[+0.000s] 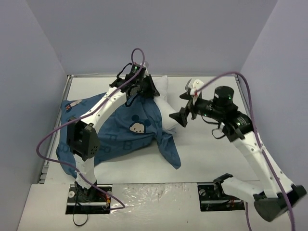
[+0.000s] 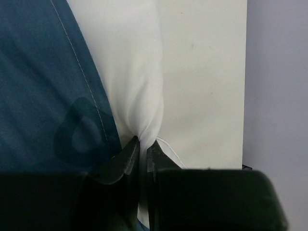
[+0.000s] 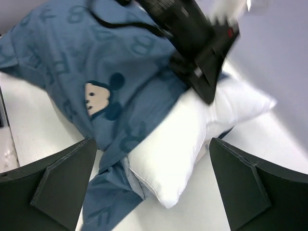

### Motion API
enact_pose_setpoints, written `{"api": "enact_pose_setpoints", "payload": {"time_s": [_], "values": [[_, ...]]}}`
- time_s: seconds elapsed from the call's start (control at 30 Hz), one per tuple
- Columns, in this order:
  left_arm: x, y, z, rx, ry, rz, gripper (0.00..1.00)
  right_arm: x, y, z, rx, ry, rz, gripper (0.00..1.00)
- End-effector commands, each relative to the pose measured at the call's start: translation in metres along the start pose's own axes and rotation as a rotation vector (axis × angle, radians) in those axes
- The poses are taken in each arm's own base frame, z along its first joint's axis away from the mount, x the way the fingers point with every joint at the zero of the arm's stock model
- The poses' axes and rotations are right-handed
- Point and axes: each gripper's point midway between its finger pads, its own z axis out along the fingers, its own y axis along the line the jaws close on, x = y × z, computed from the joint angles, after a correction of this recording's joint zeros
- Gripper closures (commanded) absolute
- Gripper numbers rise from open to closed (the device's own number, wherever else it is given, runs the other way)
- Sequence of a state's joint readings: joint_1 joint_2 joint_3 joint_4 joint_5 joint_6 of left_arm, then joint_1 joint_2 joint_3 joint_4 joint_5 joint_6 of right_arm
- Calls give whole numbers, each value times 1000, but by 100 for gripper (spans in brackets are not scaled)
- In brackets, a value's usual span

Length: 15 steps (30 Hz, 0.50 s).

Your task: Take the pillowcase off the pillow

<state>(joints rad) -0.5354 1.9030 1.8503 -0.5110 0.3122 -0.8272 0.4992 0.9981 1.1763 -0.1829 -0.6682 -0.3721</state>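
Next, my right gripper grabs the pillow's near corner [image 1: 169,120] to free my left gripper for the pillowcase, as my left gripper pinches the pillow [image 2: 146,120] beside the pillowcase hem.
The dark-blue pillowcase [image 1: 120,130] lies on the left half of the table and covers most of the white pillow [image 1: 166,103], whose right end sticks out. My left gripper [image 1: 144,89] is at the far edge of that bare end. In the left wrist view it [image 2: 143,144] is shut on a pinch of white pillow cloth [image 2: 130,62], right beside the pillowcase hem [image 2: 38,86]. My right gripper [image 1: 187,102] is open, hovering just right of the pillow. In the right wrist view it [image 3: 154,187] is wide open above the pillow's near corner [image 3: 183,144], empty, with the pillowcase [image 3: 72,57] beyond.
The white table [image 1: 216,159] is boxed in by lilac walls [image 1: 43,57] on the left, back and right. Purple cables [image 1: 53,134] loop over the pillowcase and beside the right arm. A loose flap of pillowcase [image 1: 171,154] trails toward the front.
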Motion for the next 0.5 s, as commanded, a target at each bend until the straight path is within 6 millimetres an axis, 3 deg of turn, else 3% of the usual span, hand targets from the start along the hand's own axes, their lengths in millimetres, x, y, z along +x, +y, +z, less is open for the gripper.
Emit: {"api": "enact_pose_setpoints", "payload": {"time_s": [0.0, 0.2, 0.47], "values": [[-28, -50, -21, 136, -105, 70, 98, 57, -19, 32, -8, 129, 437, 0], [-25, -51, -31, 136, -110, 93, 98, 96, -36, 44, -51, 189, 436, 0], [-15, -57, -35, 174, -98, 100, 98, 146, -19, 73, -136, 285, 514, 1]]}}
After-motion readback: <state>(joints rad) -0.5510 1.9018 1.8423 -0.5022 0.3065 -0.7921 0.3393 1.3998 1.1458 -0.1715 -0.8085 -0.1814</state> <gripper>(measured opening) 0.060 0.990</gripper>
